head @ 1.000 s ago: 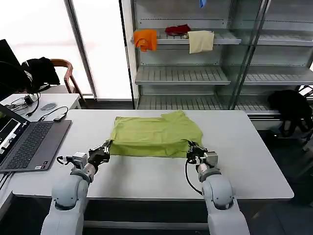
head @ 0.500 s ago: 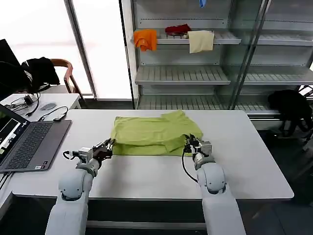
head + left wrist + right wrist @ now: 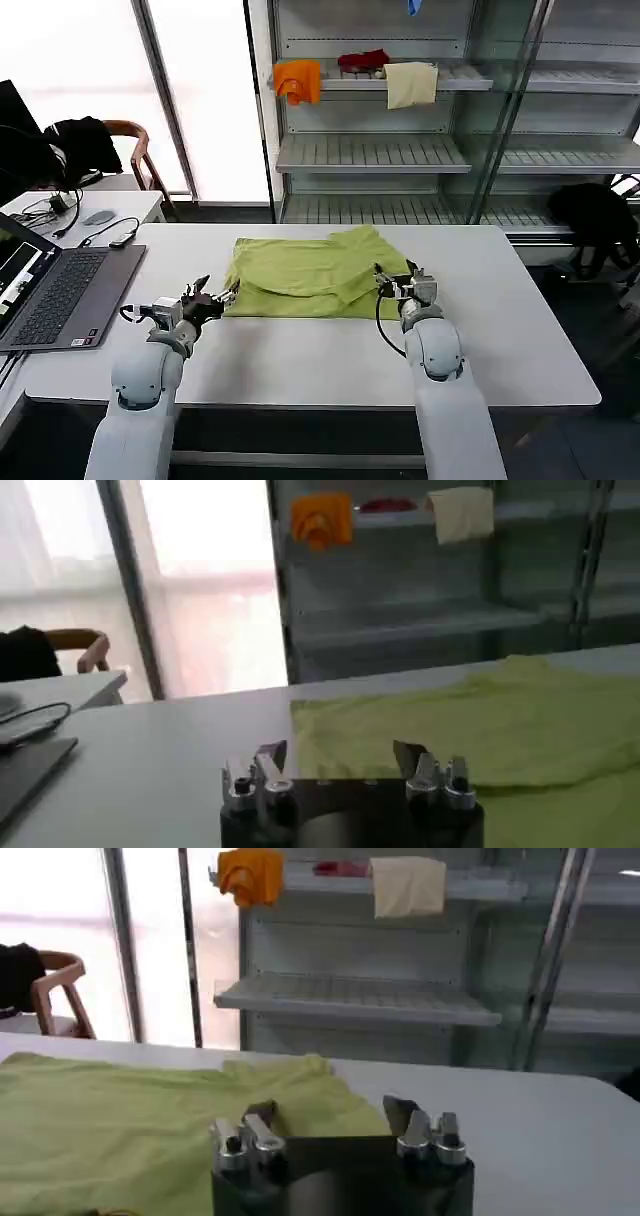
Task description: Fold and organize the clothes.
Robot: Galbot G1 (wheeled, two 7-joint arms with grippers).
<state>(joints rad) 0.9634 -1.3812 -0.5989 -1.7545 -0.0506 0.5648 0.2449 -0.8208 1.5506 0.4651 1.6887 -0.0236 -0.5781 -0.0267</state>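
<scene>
The lime-green T-shirt (image 3: 300,262) lies flat beneath the folded layer (image 3: 335,291), so I expect it to slide along in one piece and keep its folds when I pull its near corners toward me.
The lime-green T-shirt (image 3: 315,275) lies folded in a wide band on the white table (image 3: 500,330). My left gripper (image 3: 208,294) is open just off the shirt's near left corner, low over the table. My right gripper (image 3: 393,282) is open at the shirt's near right corner, over the folded edge. In the left wrist view the open left gripper (image 3: 340,758) faces the shirt (image 3: 470,725) with nothing between its fingers. In the right wrist view the open right gripper (image 3: 330,1116) hangs over the shirt (image 3: 130,1128), holding nothing.
A laptop (image 3: 60,290) sits at the table's left edge, with cables on a side table (image 3: 100,215) behind it. A shelf unit (image 3: 400,150) beyond the table holds orange (image 3: 298,80), red (image 3: 363,60) and cream (image 3: 410,85) cloths. Bare table lies near me and to the right.
Both grippers carried the shirt's near hem away from me, folding it over the shirt, then opened and let it go. The shirt is still a band of about the same width.
</scene>
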